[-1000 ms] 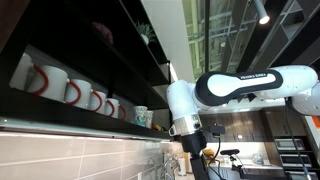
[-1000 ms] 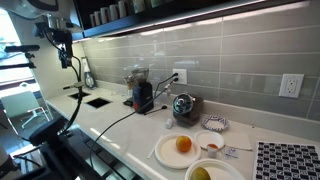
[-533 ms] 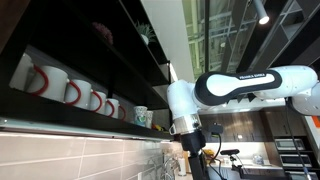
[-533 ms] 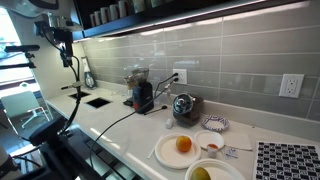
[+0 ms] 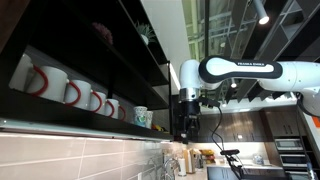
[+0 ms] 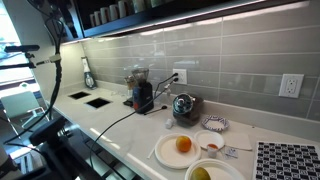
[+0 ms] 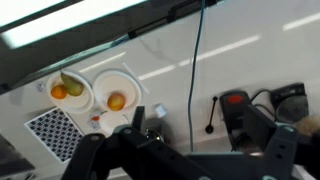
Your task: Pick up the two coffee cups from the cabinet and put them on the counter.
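Observation:
The coffee cups need my gripper to tilt up and face them before I reach in, because my gripper is pointing down at the white counter beside the cabinet's shelf.
The dark cabinet fills the left of an exterior view, with open shelves. At the far end of its lower shelf stands a white handleless coffee cup with a green pattern; a second patterned one stands just beyond it. My gripper hangs to the right of that shelf end, at about cup height, clear of the cabinet. In the wrist view the gripper looks down at the white counter. Its two fingers are spread wide with nothing between them. In an exterior view the cabinet's shelf runs along the top.
White mugs with red handles line the lower shelf. On the counter are a black coffee grinder, a glass jar, plates with fruit, cables, and a tiled wall behind.
The arm has risen: the wrist and gripper are higher beside the shelf end. In the counter view, the arm has mostly left the top left corner.

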Controlling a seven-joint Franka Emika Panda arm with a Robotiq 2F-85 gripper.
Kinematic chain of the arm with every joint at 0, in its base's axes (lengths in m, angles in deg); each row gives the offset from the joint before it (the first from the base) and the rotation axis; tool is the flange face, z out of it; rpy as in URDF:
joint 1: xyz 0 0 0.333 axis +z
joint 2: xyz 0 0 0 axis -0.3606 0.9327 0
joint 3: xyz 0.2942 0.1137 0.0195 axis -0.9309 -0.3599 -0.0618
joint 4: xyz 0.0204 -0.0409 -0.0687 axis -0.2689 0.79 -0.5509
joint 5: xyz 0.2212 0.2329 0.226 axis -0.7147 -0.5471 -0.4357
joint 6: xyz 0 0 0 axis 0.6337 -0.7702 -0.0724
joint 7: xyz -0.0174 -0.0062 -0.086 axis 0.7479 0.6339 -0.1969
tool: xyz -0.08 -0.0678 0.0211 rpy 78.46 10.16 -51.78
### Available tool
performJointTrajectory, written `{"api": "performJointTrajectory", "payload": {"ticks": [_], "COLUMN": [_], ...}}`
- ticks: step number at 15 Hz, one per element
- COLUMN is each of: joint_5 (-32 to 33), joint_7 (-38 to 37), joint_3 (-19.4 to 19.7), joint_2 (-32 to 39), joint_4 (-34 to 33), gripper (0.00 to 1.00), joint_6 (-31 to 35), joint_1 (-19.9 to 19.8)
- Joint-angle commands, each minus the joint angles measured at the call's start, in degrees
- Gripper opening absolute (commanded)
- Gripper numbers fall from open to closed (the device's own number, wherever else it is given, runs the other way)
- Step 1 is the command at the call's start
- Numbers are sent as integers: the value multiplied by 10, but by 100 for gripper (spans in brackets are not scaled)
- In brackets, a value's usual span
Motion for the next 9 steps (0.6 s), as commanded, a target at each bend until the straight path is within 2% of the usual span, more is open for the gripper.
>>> {"api": "performJointTrajectory", "payload": {"ticks": [1, 9], "joint_5": [14, 16], "joint_7": [-1, 2], "joint_3": [6, 6], "joint_2": [1, 7], "joint_4": [-26, -32], "gripper": [100, 100], "joint_6": [2, 1], "joint_1": [-9, -9]}}
